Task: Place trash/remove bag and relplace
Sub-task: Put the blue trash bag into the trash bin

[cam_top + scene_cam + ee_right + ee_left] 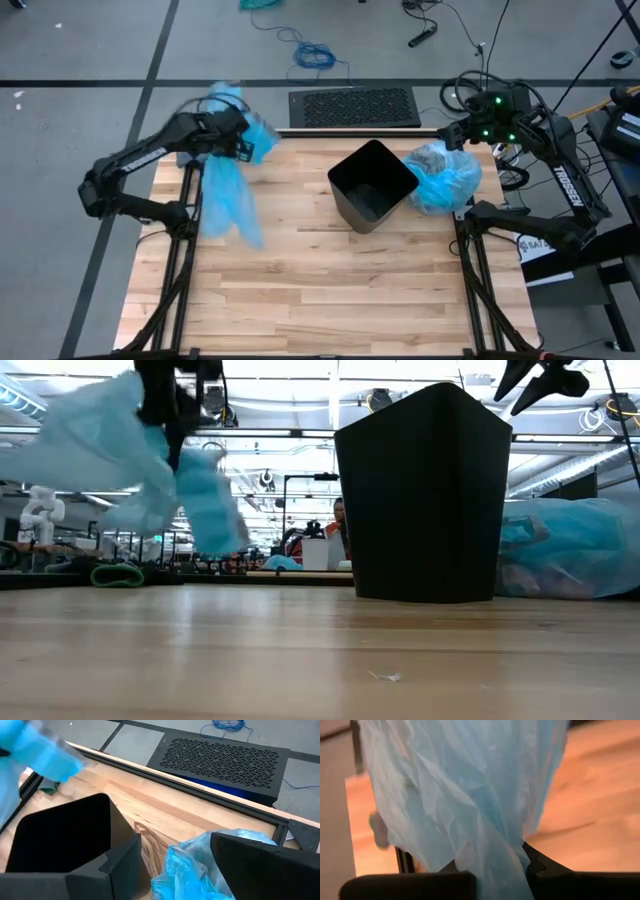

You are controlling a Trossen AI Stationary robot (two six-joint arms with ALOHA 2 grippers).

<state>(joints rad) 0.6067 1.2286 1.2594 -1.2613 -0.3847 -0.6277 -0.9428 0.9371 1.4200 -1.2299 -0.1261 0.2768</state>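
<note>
A folded blue bundle (212, 515) is hanging next to the loose blue bag (88, 452). My left gripper should open to let go of the bundle and grip just the bag before lining the bin.
A black bin (372, 185) (425, 490) stands upright and unlined near the table's far middle. Right of it a filled pale blue bag (445, 178) (570, 550) rests on the table against the bin, with crumpled trash (432, 157) showing dimly through it. My right gripper (462, 132) (175, 865) hovers open above that bag, near the bin's rim, touching nothing. My left gripper (240, 135) (180, 405) is raised at the far left and shut on an empty blue bag (228, 195) (470, 795). My left gripper pinches the empty blue bag between its two fingers at a gathered, bunched part (502, 865), several layers together. The bag hangs loose below the fingers and is blurred by motion. It is lifted clear of the table in the low view (190, 500).
A black perforated panel (355, 107) lies just past the table's far edge, with cables (315, 55) on the floor beyond. A small scrap (385, 676) sits on the near wood. A person (338, 520) shows in the room behind. The table's near half is bare wood (330, 290).
</note>
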